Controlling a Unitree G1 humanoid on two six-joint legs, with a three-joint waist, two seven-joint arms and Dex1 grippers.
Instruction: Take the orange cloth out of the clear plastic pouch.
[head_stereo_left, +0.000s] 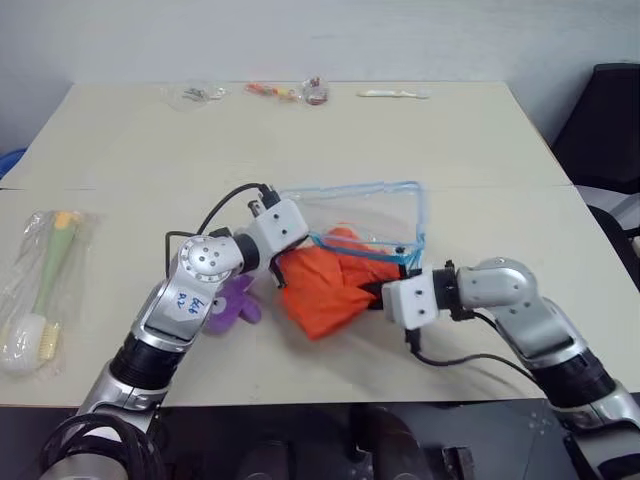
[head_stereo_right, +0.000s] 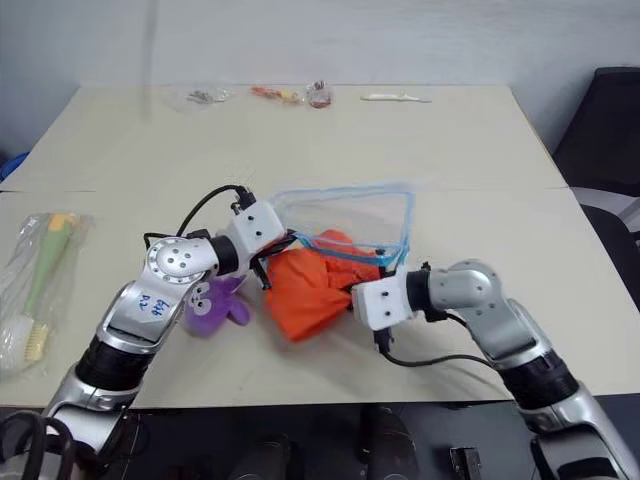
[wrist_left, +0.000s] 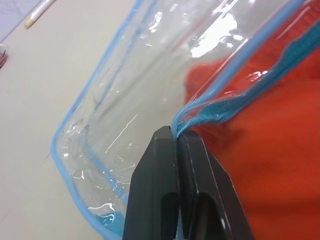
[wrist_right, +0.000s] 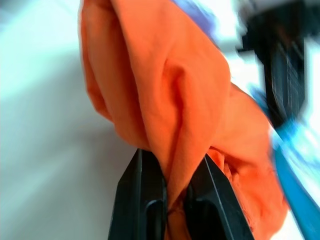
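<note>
The orange cloth's far end (head_stereo_left: 344, 236) is still inside the pouch, so the robot's left gripper should pull the blue rim (head_stereo_left: 362, 247) outward while the right gripper draws the cloth clear.
The orange cloth (head_stereo_left: 325, 285) bulges out of the open mouth of the clear plastic pouch (head_stereo_left: 365, 215), which lies on the table with its blue edging showing. My left gripper (wrist_left: 177, 137) is shut on the pouch's blue zipper edge (wrist_left: 235, 102) at the near left corner of the mouth. My right gripper (wrist_right: 172, 165) is shut on a fold of the orange cloth (wrist_right: 170, 95), at the cloth's right side in the head views. Most of the cloth sits outside the pouch, bunched between the two grippers; its far end still lies under the blue rim.
A small purple plush (head_stereo_left: 235, 303) lies by my left forearm. A thin clear bag with a green-yellow brush (head_stereo_left: 40, 285) rests at the table's left edge. Small items (head_stereo_left: 285, 92) line the far edge. A dark chair (head_stereo_left: 605, 130) stands at the right.
</note>
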